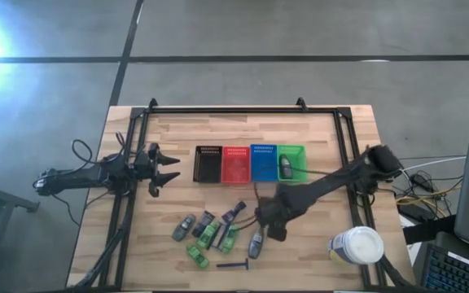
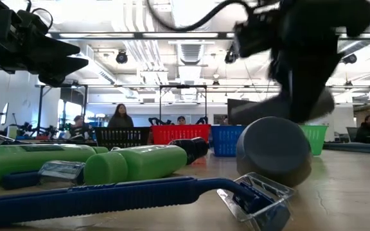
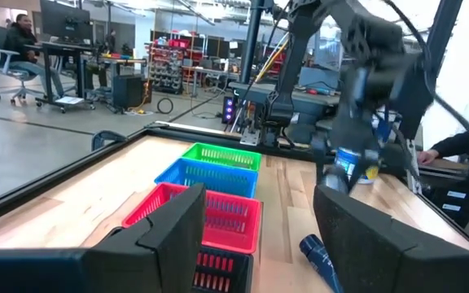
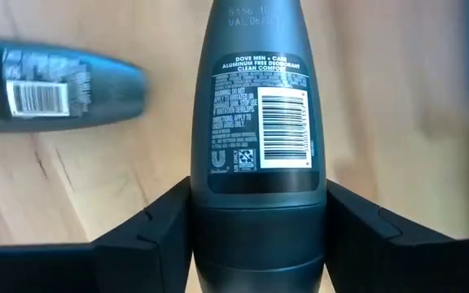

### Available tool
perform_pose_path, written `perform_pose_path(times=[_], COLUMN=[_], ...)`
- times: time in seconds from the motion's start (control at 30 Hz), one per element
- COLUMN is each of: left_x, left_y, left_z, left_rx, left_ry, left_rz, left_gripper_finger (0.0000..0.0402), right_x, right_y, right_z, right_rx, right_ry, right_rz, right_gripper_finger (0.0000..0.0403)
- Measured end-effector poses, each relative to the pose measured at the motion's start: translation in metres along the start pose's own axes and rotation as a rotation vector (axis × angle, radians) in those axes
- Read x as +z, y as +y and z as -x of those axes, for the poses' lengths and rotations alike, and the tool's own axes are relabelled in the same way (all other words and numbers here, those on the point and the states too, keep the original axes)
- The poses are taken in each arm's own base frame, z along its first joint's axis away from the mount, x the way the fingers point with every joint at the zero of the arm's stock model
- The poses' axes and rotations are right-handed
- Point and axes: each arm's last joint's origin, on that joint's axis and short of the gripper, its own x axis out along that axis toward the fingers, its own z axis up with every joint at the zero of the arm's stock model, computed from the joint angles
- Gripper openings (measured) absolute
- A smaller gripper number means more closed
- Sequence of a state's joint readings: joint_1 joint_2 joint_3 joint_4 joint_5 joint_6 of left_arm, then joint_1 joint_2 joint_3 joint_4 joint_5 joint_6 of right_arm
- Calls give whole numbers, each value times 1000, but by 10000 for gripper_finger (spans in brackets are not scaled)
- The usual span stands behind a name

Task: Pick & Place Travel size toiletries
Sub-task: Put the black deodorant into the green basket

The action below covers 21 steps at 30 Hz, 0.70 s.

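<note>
The grey deodorant tube is in my right gripper with its cap (image 4: 259,240) toward my wrist, so I should put it down on clear wood (image 1: 304,221) and then grip it with the cap ahead.
The toiletries lie in a cluster on the table's near side: grey tubes (image 1: 184,228) (image 1: 255,242), green bottles (image 1: 208,234), small dark pieces (image 1: 234,213) and a thin razor (image 1: 234,264), all flat on the wood. Another grey tube (image 1: 285,168) lies in the green basket (image 1: 291,153). My right gripper (image 1: 271,225) is over the cluster's right side, shut on a grey deodorant tube (image 4: 259,122). My left gripper (image 1: 169,168) waits open, left of the black basket (image 1: 208,163). My right gripper pinches the grey tube between its two fingers (image 4: 161,224), at the dark cap end (image 4: 259,236). The tube runs straight out ahead of the fingers, label side facing the wrist camera. In the low view the tube (image 2: 281,110) shows lifted clear of the table.
Black, red (image 1: 235,163), blue (image 1: 263,163) and green baskets stand in a row at mid-table. A big white tub (image 1: 358,246) stands near the near right corner. A dark frame (image 1: 243,110) rims the table. A grey tube (image 4: 55,85) lies on the wood beside the held one.
</note>
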<state>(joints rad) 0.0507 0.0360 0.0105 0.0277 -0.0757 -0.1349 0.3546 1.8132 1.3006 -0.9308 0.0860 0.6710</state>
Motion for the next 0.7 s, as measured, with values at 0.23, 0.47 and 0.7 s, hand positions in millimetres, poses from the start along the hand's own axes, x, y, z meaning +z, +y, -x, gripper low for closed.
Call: perform_pose_path(times=[0.23,0.47,0.7], left_x=[0,0,0], left_y=[0,0,0], left_z=[0,0,0], left_rx=[-1,-1,-1], left_ry=[0,0,-1], left_rz=[0,0,0], left_gripper_finger=[234,234,234], right_x=[-29,-53,-58], right_y=[-46,-106,-132], right_z=[66,84,64], right_rx=[-52,9,129], right_ry=[-57,-166,-161], right_rz=[-520,-951,-1003], right_gripper_finger=[197,197,197])
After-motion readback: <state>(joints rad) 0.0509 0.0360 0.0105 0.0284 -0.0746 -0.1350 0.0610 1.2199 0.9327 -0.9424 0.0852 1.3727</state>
